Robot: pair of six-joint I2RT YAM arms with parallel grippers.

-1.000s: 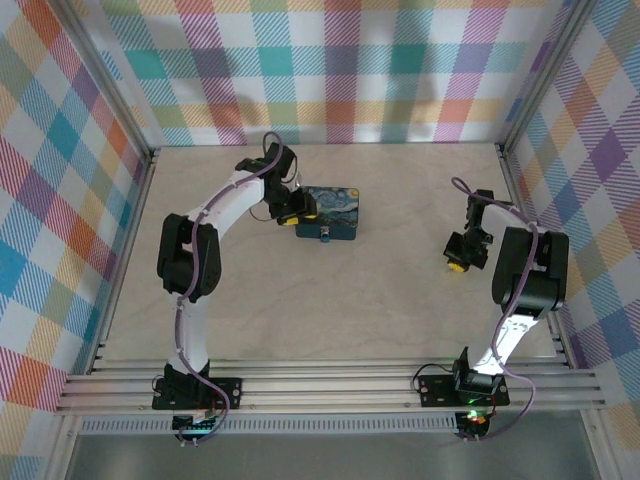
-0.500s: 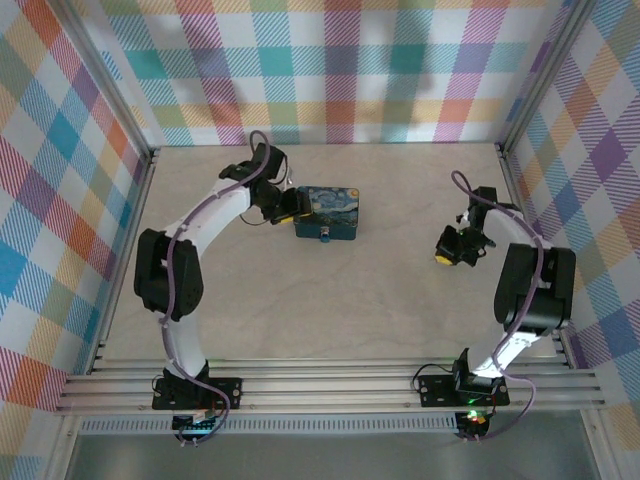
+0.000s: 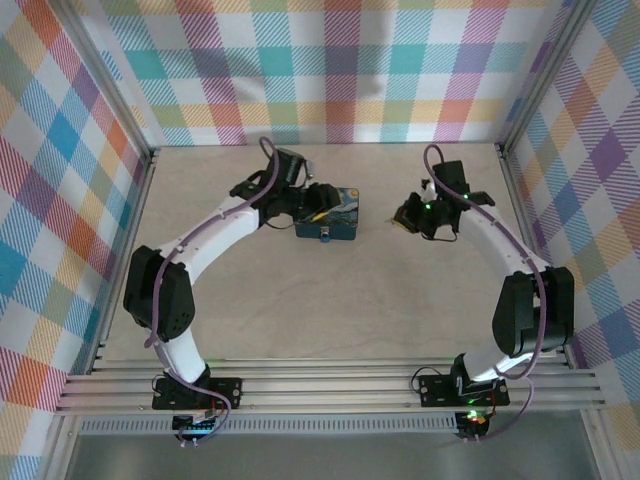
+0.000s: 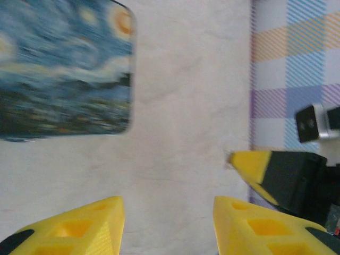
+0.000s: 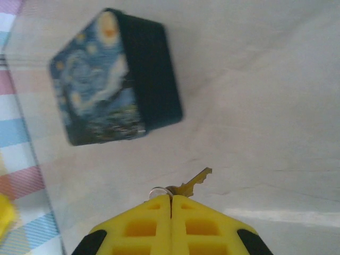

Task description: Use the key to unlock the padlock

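Note:
The key's blade points away from the left gripper's open fingers [image 4: 169, 220] and the round end [image 5: 160, 192] is on their side, so the robot's right gripper should keep moving there until they hold the key, then let go.
The brass key [image 5: 194, 182] sticks out of my right gripper [image 5: 171, 199], which is shut on its head and ring. That gripper [image 3: 408, 222] hovers above the table, to the right of the box with the starry-night lid [image 3: 328, 214]. My left gripper [image 3: 318, 205] is over the box's top, open, with only bare table between its yellow fingers [image 4: 85, 228]. In the left wrist view the box lid [image 4: 64, 69] fills the upper left and the right gripper's yellow tip [image 4: 252, 162] shows at the right. A small metal fitting [image 3: 326, 238], too small to tell whether it is the padlock, sits on the box's near side.
Checked walls [image 3: 330, 70] close in the back and both sides. Aluminium rails [image 3: 330, 385] run along the near edge by the arm bases. The pale tabletop [image 3: 330, 310] stretches bare between the box and the rails.
My right arm has swung from the right side leftward and back toward the box, carrying the key. My left gripper has shifted right over the box top and narrowed slightly.

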